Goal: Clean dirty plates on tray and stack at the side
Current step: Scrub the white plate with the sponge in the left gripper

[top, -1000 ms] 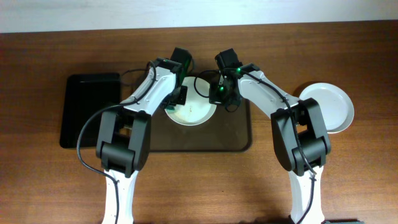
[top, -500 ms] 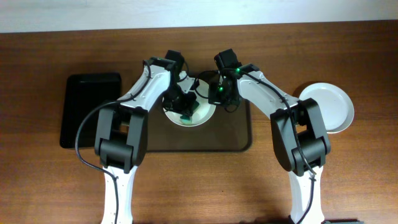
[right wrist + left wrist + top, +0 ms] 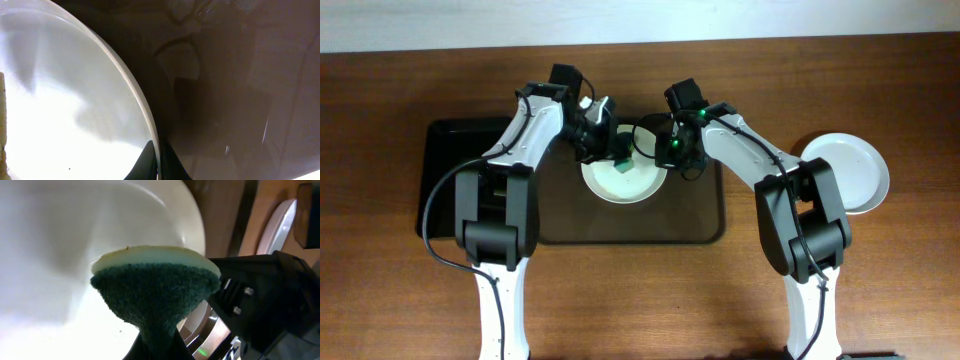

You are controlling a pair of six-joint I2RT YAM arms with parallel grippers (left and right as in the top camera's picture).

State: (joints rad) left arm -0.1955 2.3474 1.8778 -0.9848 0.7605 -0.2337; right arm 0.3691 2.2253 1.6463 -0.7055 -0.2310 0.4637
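Observation:
The sponge's way is blocked by my right gripper at the plate's held rim (image 3: 663,176), so next my left gripper wipes back toward the plate's opposite rim (image 3: 589,180).
One white plate (image 3: 625,180) sits on the dark brown tray (image 3: 690,220) near its far edge. My right gripper (image 3: 663,152) is shut on this plate's right rim; in the right wrist view the rim (image 3: 131,87) runs between the fingers (image 3: 157,162). My left gripper (image 3: 605,143) is shut on a green and yellow sponge (image 3: 623,161) held over the plate's middle. In the left wrist view the sponge (image 3: 155,292) is close above the white plate (image 3: 60,255). White plates (image 3: 848,170) lie on the table at the right.
A smaller black glossy tray (image 3: 450,180) lies left of the brown tray, partly under my left arm. The table's wood surface (image 3: 640,300) extends in front. The right arm's black housing (image 3: 270,295) shows in the left wrist view.
My left gripper has moved with the sponge from the plate's left side to its near part, then to its middle. The right gripper has stayed on the rim.

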